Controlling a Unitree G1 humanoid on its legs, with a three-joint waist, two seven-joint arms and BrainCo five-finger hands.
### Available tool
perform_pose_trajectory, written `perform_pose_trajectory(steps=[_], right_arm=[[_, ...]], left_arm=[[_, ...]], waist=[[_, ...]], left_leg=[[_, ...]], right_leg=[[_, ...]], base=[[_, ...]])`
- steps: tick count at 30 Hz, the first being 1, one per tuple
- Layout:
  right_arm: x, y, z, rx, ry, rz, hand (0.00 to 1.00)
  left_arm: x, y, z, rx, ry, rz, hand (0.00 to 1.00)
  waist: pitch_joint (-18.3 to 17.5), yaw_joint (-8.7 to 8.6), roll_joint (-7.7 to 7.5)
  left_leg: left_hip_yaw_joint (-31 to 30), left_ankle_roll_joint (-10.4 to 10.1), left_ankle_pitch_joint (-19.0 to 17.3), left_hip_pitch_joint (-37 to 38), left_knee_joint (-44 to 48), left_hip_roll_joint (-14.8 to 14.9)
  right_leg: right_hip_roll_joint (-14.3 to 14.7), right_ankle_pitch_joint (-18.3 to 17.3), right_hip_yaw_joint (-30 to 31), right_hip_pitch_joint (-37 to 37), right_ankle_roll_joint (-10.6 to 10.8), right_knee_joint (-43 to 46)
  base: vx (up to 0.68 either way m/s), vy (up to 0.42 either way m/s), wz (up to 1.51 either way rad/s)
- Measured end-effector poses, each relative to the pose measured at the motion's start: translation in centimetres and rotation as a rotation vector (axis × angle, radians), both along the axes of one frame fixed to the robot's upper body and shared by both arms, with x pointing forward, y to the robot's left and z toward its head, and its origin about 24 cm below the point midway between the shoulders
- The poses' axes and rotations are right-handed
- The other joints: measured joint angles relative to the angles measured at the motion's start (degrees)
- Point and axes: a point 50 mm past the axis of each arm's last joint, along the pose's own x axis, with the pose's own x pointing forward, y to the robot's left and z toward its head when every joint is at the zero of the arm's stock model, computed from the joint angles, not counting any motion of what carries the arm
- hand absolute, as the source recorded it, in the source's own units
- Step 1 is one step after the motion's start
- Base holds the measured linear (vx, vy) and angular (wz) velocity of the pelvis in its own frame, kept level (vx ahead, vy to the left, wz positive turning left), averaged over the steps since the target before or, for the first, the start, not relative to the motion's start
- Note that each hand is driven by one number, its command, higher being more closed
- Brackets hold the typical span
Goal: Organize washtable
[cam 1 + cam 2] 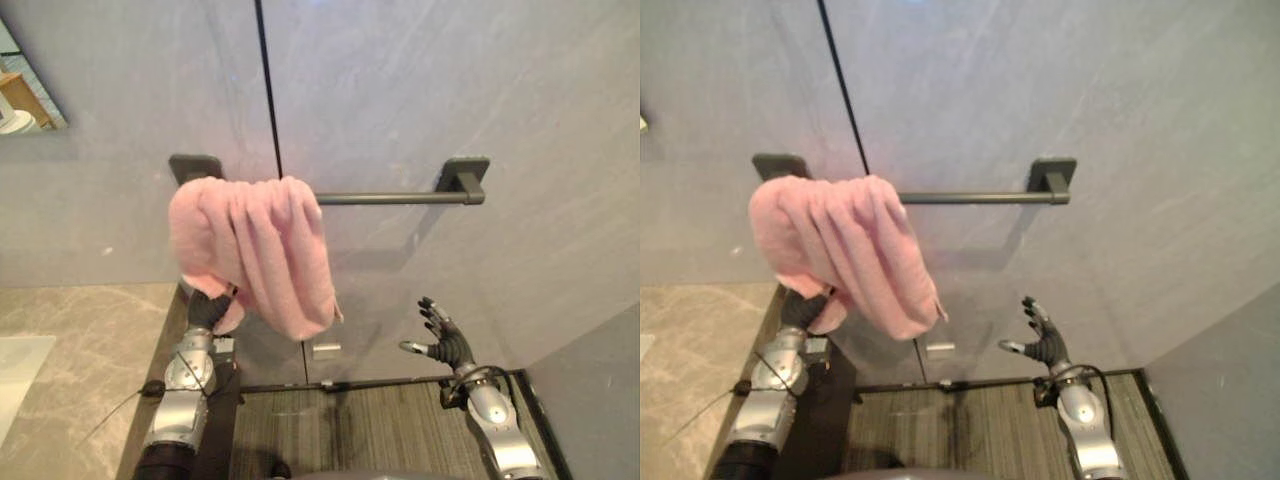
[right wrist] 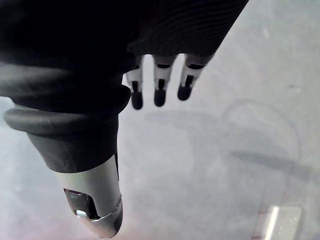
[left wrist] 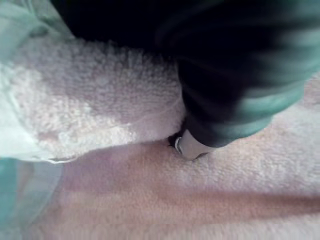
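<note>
The pink towel (image 1: 250,260) is hanging in deep folds (image 1: 270,220). I expect it to spread out wider along the bar and hang flatter when I pull the towel's corner.
A pink towel (image 1: 255,245) hangs bunched over the left end of a dark towel bar (image 1: 390,198) on the grey wall. My left hand (image 1: 207,310) reaches up from below into the towel's lower folds, which hide its fingers. Up close in the left wrist view, the hand's dark cover (image 3: 235,75) presses against the pink towel (image 3: 100,100). My right hand (image 1: 445,342) is open, fingers spread and holding nothing, low by the wall under the bar's right end. The right wrist view shows its straight fingers (image 2: 157,85) before the bare wall.
A marble counter (image 1: 80,340) with a white basin (image 1: 15,370) lies at the left. A mirror corner (image 1: 25,90) shows at the top left. A small silver plate (image 1: 326,350) sits low on the wall, above a striped grey floor (image 1: 380,430).
</note>
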Motion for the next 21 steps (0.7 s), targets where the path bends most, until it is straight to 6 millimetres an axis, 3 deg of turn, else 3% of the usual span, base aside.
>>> perform_pose_trajectory(steps=[5, 21], right_arm=[[0.7, 2.1, 1.6, -0.012, -0.067, 0.149, 0.00], [2.5, 6.9, 3.6, -0.006, -0.153, 0.360, 0.00]], left_arm=[[0.2, -1.1, 0.2, 0.000, -0.012, -0.046, 1.00], [0.7, -3.4, 0.3, -0.018, -0.024, -0.127, 1.00]], waist=[[-0.03, -0.28, 0.00], [-0.16, -0.46, -0.18]], left_leg=[[-0.01, 0.03, 0.05, 0.01, 0.01, -0.01], [-1.42, 0.51, 0.67, -0.59, 0.04, -0.05]], right_leg=[[0.00, 0.12, 0.44, -0.05, 0.04, 0.03], [0.06, 0.15, -0.66, -0.03, 0.02, 0.47]], base=[[-0.01, -0.001, -0.01], [-0.01, -0.004, 0.03]])
